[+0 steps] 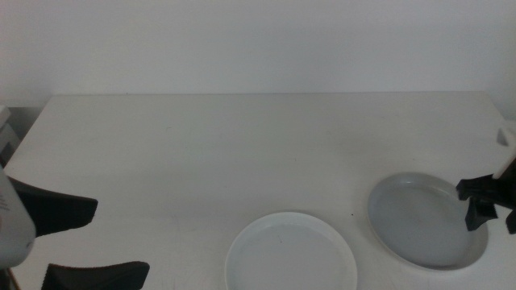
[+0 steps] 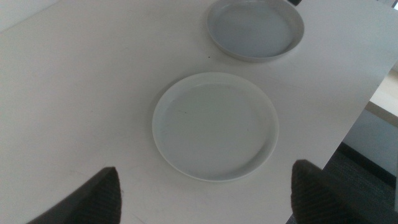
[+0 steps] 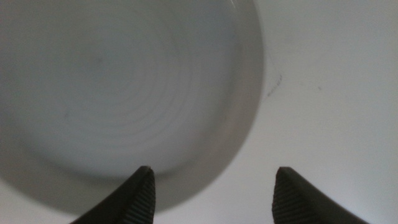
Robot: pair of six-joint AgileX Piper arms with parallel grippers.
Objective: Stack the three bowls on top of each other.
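I expect the light grey bowl point(image 1: 426, 220) to nest down and cover the white bowl completely when I stack it, since their round rims point(image 1: 290, 215) look equally wide.
The white bowl point(image 1: 290, 254) lies at the table's front middle; it also shows in the left wrist view point(image 2: 214, 124). The light grey bowl point(image 1: 426, 219) lies to its right, also seen in the left wrist view point(image 2: 255, 28) and filling the right wrist view point(image 3: 118, 81). The mint green bowl is out of view. My right gripper point(image 1: 488, 203) is open at the grey bowl's right rim; in the right wrist view point(image 3: 214, 186) one jaw is over the rim and the other over the table outside it. My left gripper point(image 1: 121, 240) is open and empty at the front left, apart from the white bowl point(image 2: 205, 199).
The white table point(image 1: 242, 153) stretches back to a pale wall. Its front edge runs close to the white bowl, with the floor point(image 2: 373, 155) beyond it. A light object point(image 1: 505, 135) sits at the far left edge.
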